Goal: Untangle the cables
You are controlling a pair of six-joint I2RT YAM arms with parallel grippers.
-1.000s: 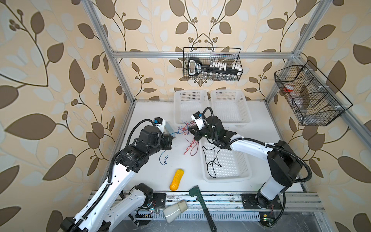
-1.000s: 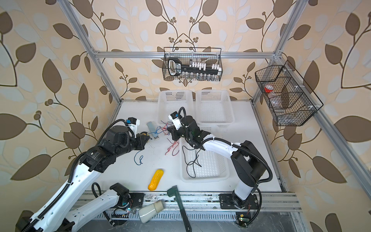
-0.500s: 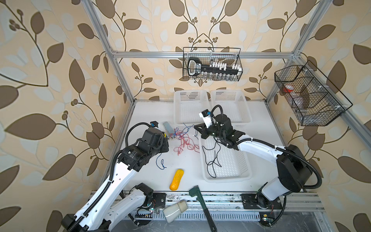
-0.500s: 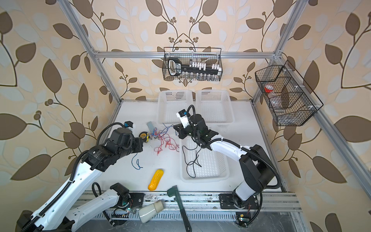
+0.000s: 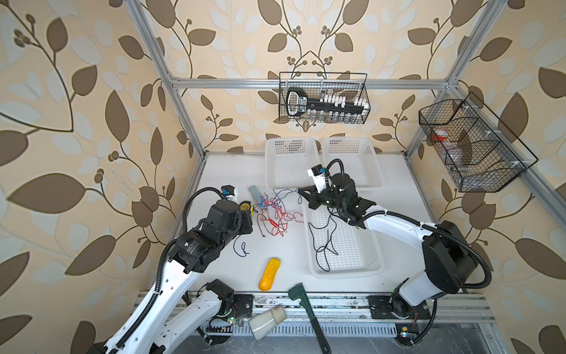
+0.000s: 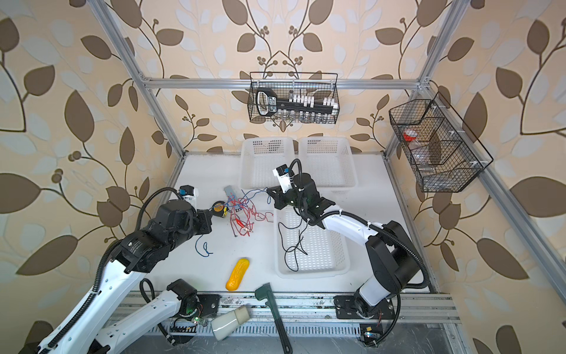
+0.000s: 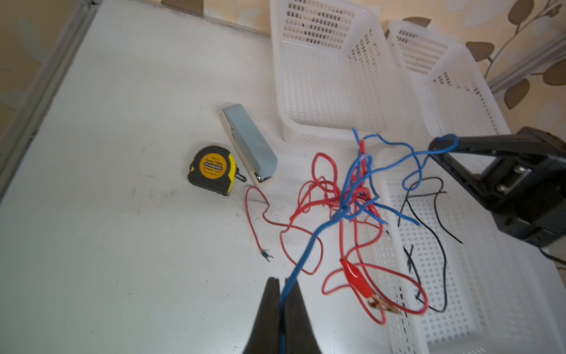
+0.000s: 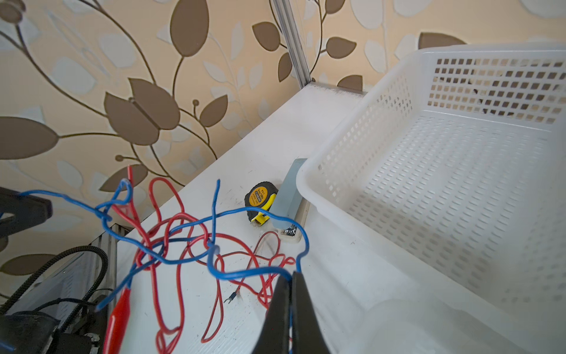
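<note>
My left gripper is holding a blue cable that runs through the lifted red tangle (image 7: 346, 203). My right gripper should hold back its piece of blue cable (image 7: 413, 155) while my left gripper pulls its blue cable clear.
The cables form a red and blue tangle (image 5: 275, 211) on the white table, lifted in part; a red clip (image 7: 356, 277) hangs in it. My left gripper (image 7: 283, 283) is shut on a blue cable (image 7: 309, 245) that runs up into the knot. In a top view it (image 5: 249, 215) sits left of the tangle. My right gripper (image 8: 289, 275) is shut on another blue strand (image 8: 245, 271), at the tangle's right side (image 5: 300, 191). A black cable (image 5: 324, 242) trails into the near white basket (image 5: 376, 263). A loose blue end (image 5: 242, 248) hangs from my left gripper, above the table.
A yellow and black tape measure (image 5: 245, 206) and a grey-blue stapler (image 5: 254, 192) lie beside the left gripper. Two white baskets (image 5: 291, 144) stand at the back. A yellow object (image 5: 269, 273) and a green-handled tool (image 5: 306, 309) lie near the front edge.
My right gripper has drawn to the right and my left gripper back to the left. The blue strand between them has spread the tangle out. Both stay shut.
</note>
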